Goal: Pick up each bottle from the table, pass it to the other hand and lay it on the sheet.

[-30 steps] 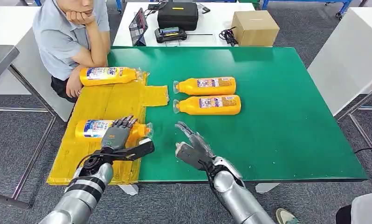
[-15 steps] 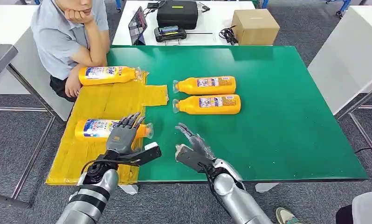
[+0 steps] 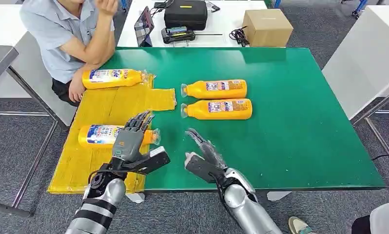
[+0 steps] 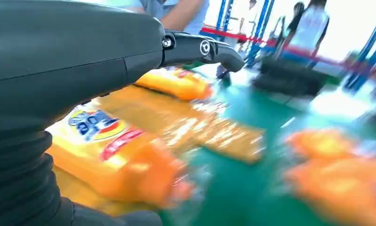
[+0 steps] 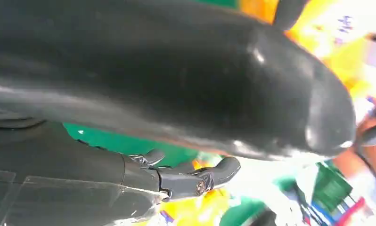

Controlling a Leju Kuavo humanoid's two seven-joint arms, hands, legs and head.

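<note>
I should expect a Tide label hidden underneath when I turn the nearer side-by-side orange bottle, because the bottle shows a fine-print brown label [image 3: 229, 106].
Two orange bottles lie on the yellow sheet [image 3: 109, 105]: one at its far end [image 3: 112, 78], one near me [image 3: 97, 134]. Two more orange bottles [image 3: 216, 89] [image 3: 218, 109] lie side by side on the green table [image 3: 290, 122]. My left hand [image 3: 131, 141] hovers open just over the near bottle's cap end, fingers spread, holding nothing. The left wrist view shows that bottle [image 4: 113, 155] close below the hand [image 4: 73, 70]. My right hand [image 3: 202, 153] is open above the table's near edge, holding nothing. The right wrist view is blurred, and my right hand [image 5: 176, 80] covers most of it.
A person [image 3: 68, 34] sits at the table's far left corner, one forearm resting beside the far bottle. Behind the green table a white table carries a black case [image 3: 185, 14], a tablet [image 3: 145, 27] and a cardboard box [image 3: 267, 28]. Another table [image 3: 368, 63] stands to the right.
My left hand has risen higher over the near bottle and drifted right. The person has raised their head and hand. The right hand has barely moved.
</note>
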